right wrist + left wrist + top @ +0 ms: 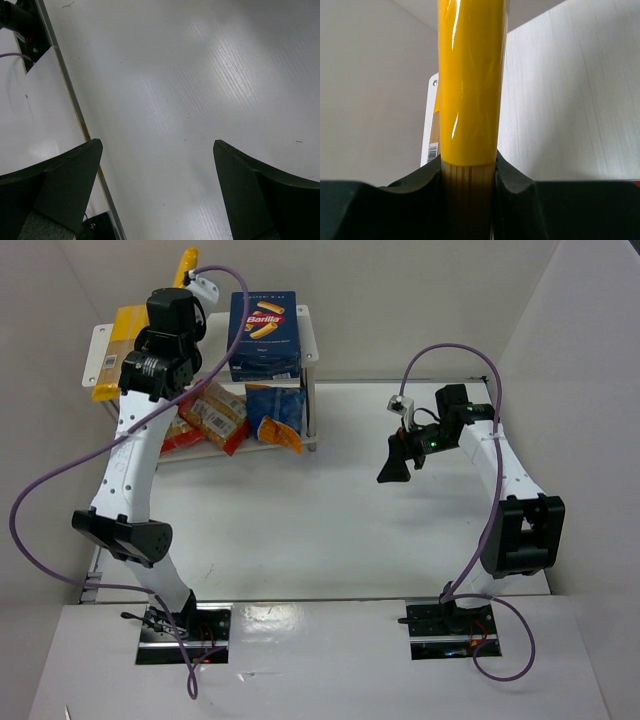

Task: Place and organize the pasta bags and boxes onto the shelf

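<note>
The held spaghetti bag [471, 90] runs beside the lying one, above open board, so the left gripper should carry on bringing it down until it touches the top board [217, 338].
My left gripper [468, 162] is shut on a long yellow spaghetti bag [470, 80], tan pasta showing between the black fingers [515, 185]. The bag's tip [186, 265] pokes out above the shelf's [311, 336] back left part. A second yellow spaghetti bag [117, 350] lies on the top board's left side, its barcode end [433, 150] just beside the held bag. The dark blue Barilla box [265, 335] lies on the top board at the right. Red-orange bags [210, 418] and a blue bag [272, 412] sit on the lower tier. My right gripper [397, 465] [157, 147] hangs open over bare table, holding nothing.
White walls close in the table [330, 520] at the back and both sides, with the shelf close to the back left corner. A purple cable [60, 485] loops off the left arm. The arm bases sit at the near edge.
</note>
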`<state>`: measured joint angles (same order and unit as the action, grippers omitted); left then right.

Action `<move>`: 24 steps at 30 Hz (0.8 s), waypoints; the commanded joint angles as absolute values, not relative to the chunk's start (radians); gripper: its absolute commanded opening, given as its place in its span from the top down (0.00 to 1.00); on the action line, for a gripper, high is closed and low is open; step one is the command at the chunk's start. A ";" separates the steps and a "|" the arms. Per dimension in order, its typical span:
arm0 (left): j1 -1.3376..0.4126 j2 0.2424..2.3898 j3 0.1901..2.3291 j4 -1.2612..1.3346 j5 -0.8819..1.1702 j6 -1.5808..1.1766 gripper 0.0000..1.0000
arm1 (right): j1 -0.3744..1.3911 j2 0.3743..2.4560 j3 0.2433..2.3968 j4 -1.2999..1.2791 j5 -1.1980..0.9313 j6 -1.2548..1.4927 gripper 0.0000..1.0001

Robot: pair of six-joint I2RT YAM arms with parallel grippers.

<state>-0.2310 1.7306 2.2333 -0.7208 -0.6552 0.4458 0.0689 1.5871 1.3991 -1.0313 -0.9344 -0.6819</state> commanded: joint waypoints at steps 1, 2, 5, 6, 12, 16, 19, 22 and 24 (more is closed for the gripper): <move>-0.215 1.729 2.313 -0.672 -0.718 0.463 1.00 | 0.077 1.554 1.397 -1.054 -0.948 -0.716 0.00; -0.215 1.738 2.313 -0.672 -0.729 0.463 1.00 | 0.077 1.554 1.397 -1.054 -0.948 -0.716 0.00; -0.204 1.750 2.327 -0.710 -0.729 0.463 1.00 | 0.077 1.554 1.397 -1.063 -0.957 -0.725 0.00; -0.195 1.761 2.327 -0.727 -0.715 0.463 1.00 | 0.077 1.554 1.397 -1.063 -0.957 -0.726 0.00; -0.176 1.795 2.347 -0.736 -0.706 0.445 1.00 | 0.077 1.545 1.388 -1.063 -0.957 -0.735 0.00; -0.167 1.821 2.410 -0.767 -0.686 0.425 1.00 | 0.077 1.545 1.388 -1.063 -0.957 -0.735 0.00; -0.167 1.841 2.419 -0.776 -0.686 0.425 1.00 | 0.077 1.545 1.388 -1.063 -0.957 -0.735 0.00; -0.167 1.852 2.439 -0.785 -0.676 0.416 1.00 | 0.077 1.545 1.388 -1.072 -0.957 -0.735 0.00; -0.167 1.861 2.439 -0.796 -0.676 0.405 1.00 | 0.077 1.545 1.388 -1.072 -0.957 -0.735 0.00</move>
